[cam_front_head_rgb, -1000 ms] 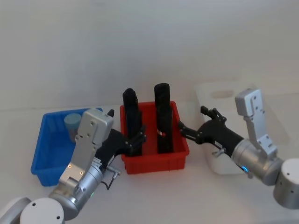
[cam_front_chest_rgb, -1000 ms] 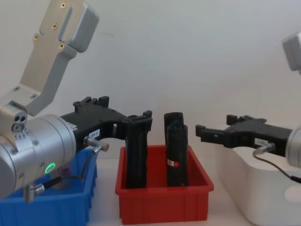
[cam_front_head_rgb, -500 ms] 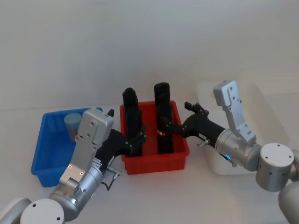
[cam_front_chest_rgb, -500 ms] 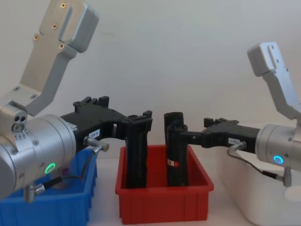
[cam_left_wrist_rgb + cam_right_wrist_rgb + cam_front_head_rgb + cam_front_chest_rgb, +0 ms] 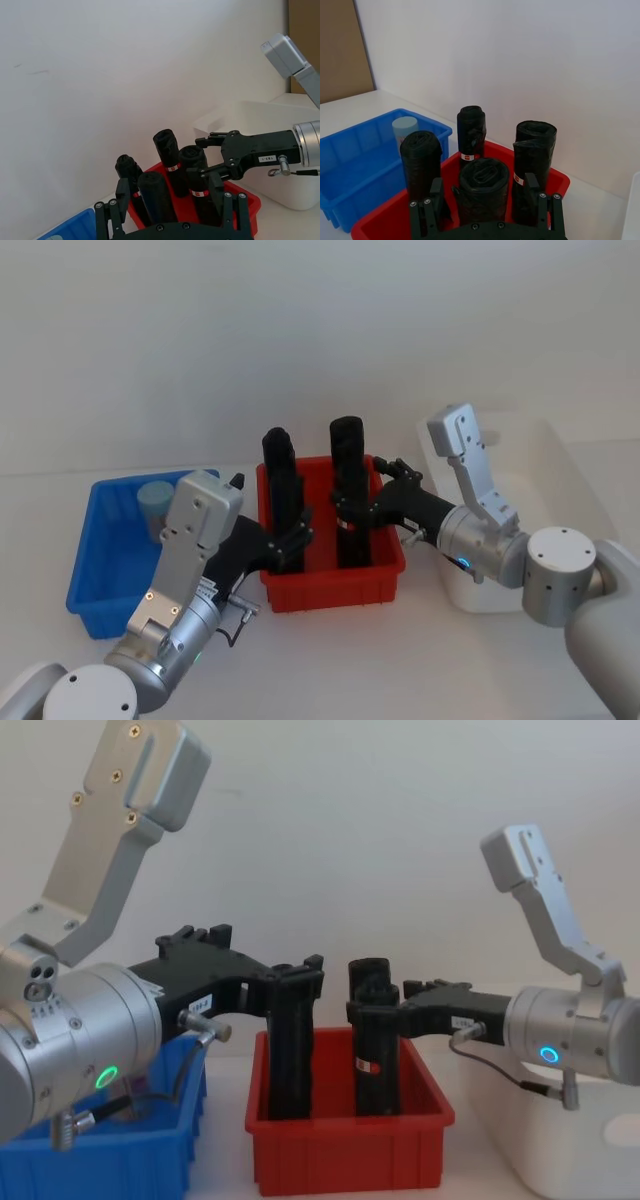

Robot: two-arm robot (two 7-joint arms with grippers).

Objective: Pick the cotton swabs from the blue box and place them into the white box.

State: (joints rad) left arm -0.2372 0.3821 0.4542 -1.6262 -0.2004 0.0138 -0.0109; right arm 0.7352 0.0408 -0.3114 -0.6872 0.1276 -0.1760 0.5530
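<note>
I expect the rear roll to stay upright when I lift out the front black roll [image 5: 377, 1060], because another black top [image 5: 369, 968] rises behind that front roll.
One tub of cotton swabs [image 5: 155, 502] with a grey-blue lid stands in the far corner of the blue box [image 5: 100, 580], and it also shows in the right wrist view [image 5: 405, 128]. The white box [image 5: 565, 475] sits at the right. My left gripper [image 5: 292, 538] hangs open at the left black roll in the red bin, to the right of the blue box. My right gripper [image 5: 362, 502] is open and reaches left from the white box to the right black roll; its fingers [image 5: 426, 206] stand wide apart.
A red bin [image 5: 330, 585] between the two boxes holds several tall black rolls [image 5: 347, 455], which stand above its rim. Both grippers crowd over this bin. A plain white wall rises behind the table.
My right arm has swung left from over the white box until its gripper reached the black rolls in the red bin. The left arm has stayed still.
</note>
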